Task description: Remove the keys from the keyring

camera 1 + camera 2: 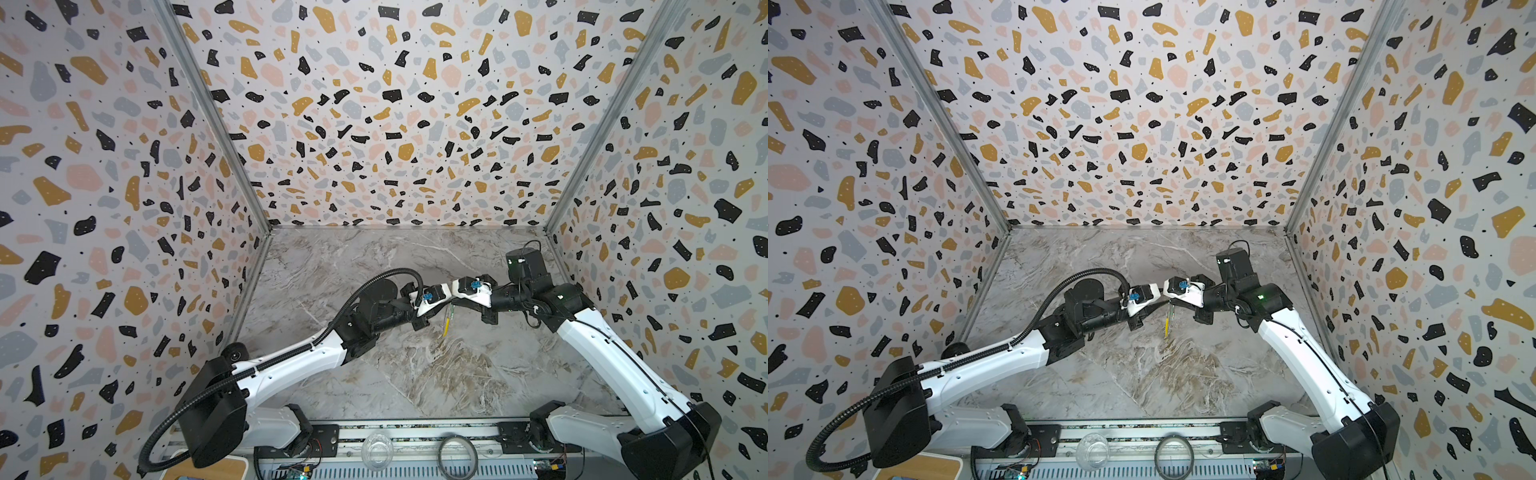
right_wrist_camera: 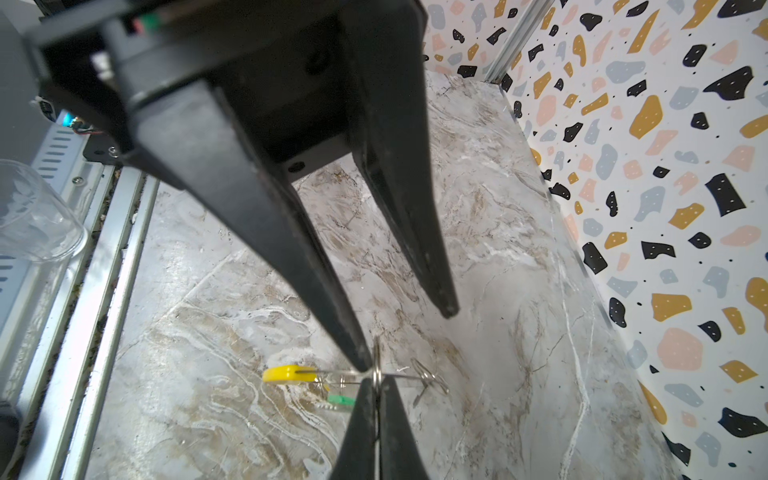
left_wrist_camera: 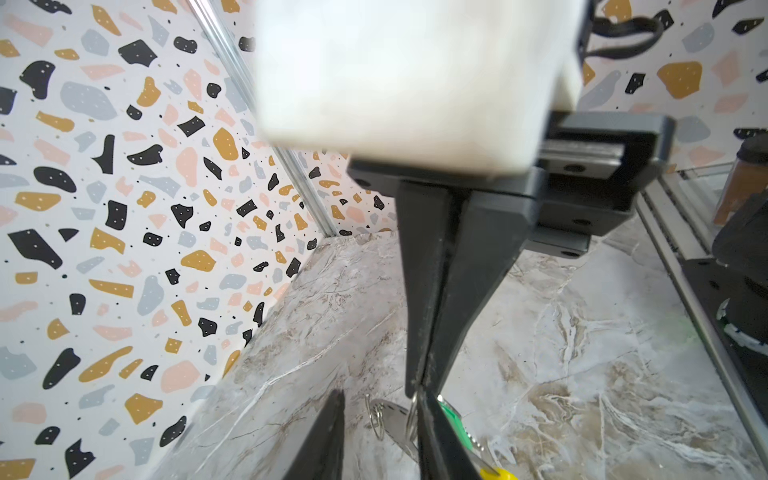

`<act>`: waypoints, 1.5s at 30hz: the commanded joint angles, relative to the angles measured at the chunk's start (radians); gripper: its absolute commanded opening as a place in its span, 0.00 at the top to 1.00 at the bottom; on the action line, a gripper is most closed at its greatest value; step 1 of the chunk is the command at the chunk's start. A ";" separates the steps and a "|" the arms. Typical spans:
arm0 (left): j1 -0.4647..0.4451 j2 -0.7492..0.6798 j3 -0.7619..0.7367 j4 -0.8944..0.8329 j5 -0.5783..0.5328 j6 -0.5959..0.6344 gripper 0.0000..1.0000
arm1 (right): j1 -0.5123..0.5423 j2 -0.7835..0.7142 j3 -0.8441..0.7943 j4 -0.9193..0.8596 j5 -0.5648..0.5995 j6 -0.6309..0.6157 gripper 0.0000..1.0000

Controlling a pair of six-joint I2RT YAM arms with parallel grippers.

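My right gripper is pinching the keyring [image 2: 377, 372] beside the keys. So my left gripper should take the keyring [image 3: 413, 420] before my right gripper opens and reaches for a key.
Both grippers meet above the middle of the marble table [image 1: 415, 374]. My right gripper [image 2: 376, 380] is shut on the thin silvery keyring [image 2: 376, 353], which hangs edge-on from its tips. The ring's yellow sleeve [image 2: 286, 372] dangles lowest and shows in both top views [image 1: 445, 327] [image 1: 1167, 326]. One of the keys, with a green tag [image 2: 340, 401], hangs beside it. A silvery key blade [image 3: 395, 417] with a small split ring [image 3: 376, 415] lies between the fingers of my left gripper [image 3: 380, 395]. That gripper is open, and one fingertip [image 2: 362, 360] touches the ring at the right gripper's tips.
On the front rail stand a clear glass cup [image 1: 377, 451] and a darker, thicker ring [image 1: 457, 455]. A wooden board [image 1: 208, 469] sits at the front left corner. Patterned walls close in the table on three sides.
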 commanded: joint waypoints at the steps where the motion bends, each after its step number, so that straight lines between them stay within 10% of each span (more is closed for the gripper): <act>1: -0.026 0.009 0.051 -0.095 -0.068 0.122 0.70 | 0.003 -0.001 0.050 -0.036 -0.006 0.015 1.00; 32: -0.027 0.052 0.106 -0.118 -0.080 0.128 0.97 | 0.009 -0.012 0.041 -0.042 -0.021 -0.038 0.99; 45: 0.031 0.025 0.065 -0.023 0.024 0.016 1.00 | 0.005 -0.137 -0.034 0.128 0.121 -0.015 0.73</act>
